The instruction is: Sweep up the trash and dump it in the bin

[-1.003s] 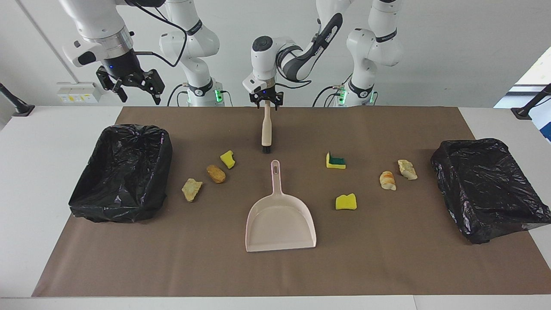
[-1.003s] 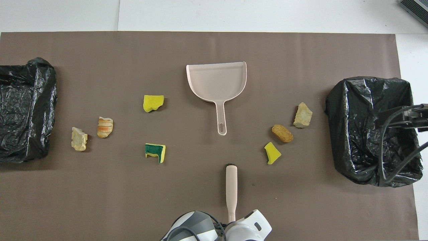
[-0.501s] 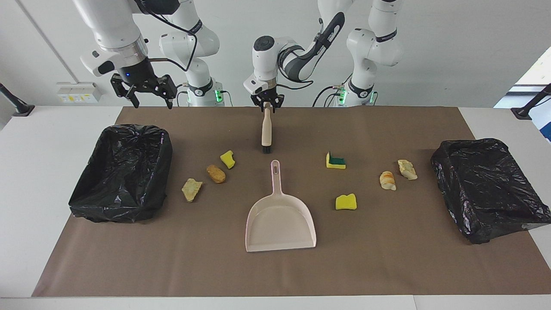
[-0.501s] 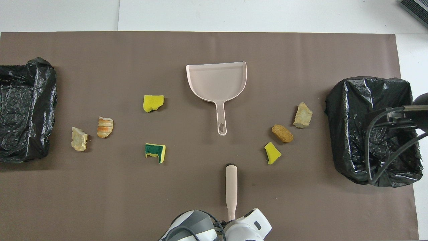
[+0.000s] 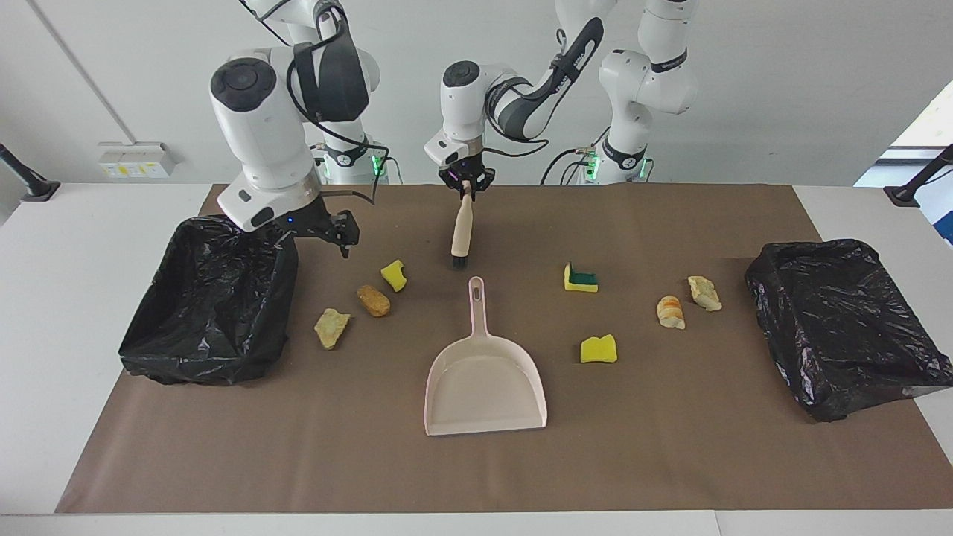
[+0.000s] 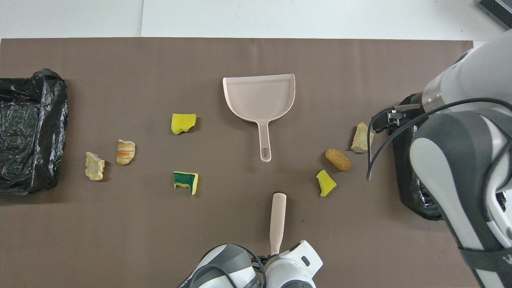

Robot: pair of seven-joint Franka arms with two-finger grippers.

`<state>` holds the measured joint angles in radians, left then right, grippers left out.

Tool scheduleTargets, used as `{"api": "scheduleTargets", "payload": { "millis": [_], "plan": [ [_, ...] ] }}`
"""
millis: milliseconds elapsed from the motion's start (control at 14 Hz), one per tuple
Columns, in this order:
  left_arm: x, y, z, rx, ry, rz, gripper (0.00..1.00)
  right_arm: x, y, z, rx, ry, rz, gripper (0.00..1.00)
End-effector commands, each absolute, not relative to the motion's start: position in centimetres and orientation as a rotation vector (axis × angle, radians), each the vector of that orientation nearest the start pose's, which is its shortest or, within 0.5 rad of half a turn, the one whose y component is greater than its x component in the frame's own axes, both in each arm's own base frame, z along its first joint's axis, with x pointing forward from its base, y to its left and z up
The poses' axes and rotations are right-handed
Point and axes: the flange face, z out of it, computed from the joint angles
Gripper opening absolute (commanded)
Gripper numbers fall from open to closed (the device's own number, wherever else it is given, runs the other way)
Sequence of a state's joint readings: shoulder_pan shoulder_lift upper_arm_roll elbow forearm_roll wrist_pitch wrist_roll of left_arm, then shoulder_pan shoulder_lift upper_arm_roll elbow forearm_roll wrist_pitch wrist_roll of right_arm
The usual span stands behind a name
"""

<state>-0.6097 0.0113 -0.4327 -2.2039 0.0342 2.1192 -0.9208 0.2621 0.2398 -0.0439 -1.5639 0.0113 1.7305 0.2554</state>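
Note:
The beige dustpan's handle (image 6: 264, 137) points toward the robots and is clear of the scraps. My right gripper should stay open and keep moving until its fingers are on both sides of the handle's end (image 6: 265, 152).
My left gripper (image 5: 465, 183) is shut on the handle end of the beige brush (image 5: 459, 232), which hangs slightly tilted with its black bristles just over the mat, nearer the robots than the beige dustpan (image 5: 484, 381). In the overhead view the brush (image 6: 277, 218) points at the dustpan (image 6: 260, 96). My right gripper (image 5: 313, 238) is open and empty, high above the inner edge of the black bin (image 5: 212, 298). Near it lie three scraps: a yellow sponge (image 5: 394, 275), a brown chunk (image 5: 373, 300) and a tan chunk (image 5: 331, 327). Toward the left arm's end lie a green-faced sponge (image 5: 581, 278), a yellow sponge (image 5: 598, 348) and two bread chunks (image 5: 670, 312).
A second black-lined bin (image 5: 841, 320) stands at the left arm's end of the table. A brown mat (image 5: 670, 447) covers the table. In the overhead view my right arm (image 6: 460, 160) covers most of the bin at its end.
My right arm has swung inward over the table, still high above the edge of its bin. My left gripper has shifted slightly, and the brush now hangs a little tilted.

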Motion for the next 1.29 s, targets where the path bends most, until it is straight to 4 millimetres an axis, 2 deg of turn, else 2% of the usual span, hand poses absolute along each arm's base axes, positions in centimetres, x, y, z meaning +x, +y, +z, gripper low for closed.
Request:
{"api": "scheduleTargets", "payload": {
  "millis": [0, 143, 358, 573, 716, 860, 1003, 1218],
  "plan": [
    [28.6, -41.6, 37.7, -2.986, 0.154, 0.062, 0.00, 62.1, 15.1, 49.0, -3.095, 0.101, 0.100, 1.00],
    [29.6, -38.9, 36.6, -2.944, 0.169, 0.106, 0.00, 61.9, 18.0, 47.5, -3.103, 0.064, 0.115, 1.00],
    [32.0, -34.8, 35.2, -2.906, 0.174, 0.184, 0.00, 61.7, 22.4, 45.2, -3.100, 0.158, 0.091, 1.00],
    [35.7, -30.2, 34.2, -2.902, 0.137, 0.257, 0.00, 60.8, 23.5, 43.1, -3.083, 0.136, 0.057, 1.00],
    [38.2, -27.5, 34.2, -2.911, 0.120, 0.263, 0.00, 60.9, 24.4, 42.7, -3.045, 0.144, 0.034, 1.00],
    [40.7, -24.0, 34.4, -2.914, 0.183, 0.280, 0.00, 60.1, 26.3, 42.1, -3.038, 0.132, 0.065, 1.00],
    [43.1, -20.6, 35.1, -2.936, 0.198, 0.283, 0.00, 59.2, 29.2, 40.7, -3.048, 0.097, 0.087, 1.00],
    [46.1, -18.1, 39.0, -2.965, 0.198, 0.235, 0.00, 58.9, 32.3, 38.2, -3.076, 0.019, 0.091, 1.00]
  ]
}}
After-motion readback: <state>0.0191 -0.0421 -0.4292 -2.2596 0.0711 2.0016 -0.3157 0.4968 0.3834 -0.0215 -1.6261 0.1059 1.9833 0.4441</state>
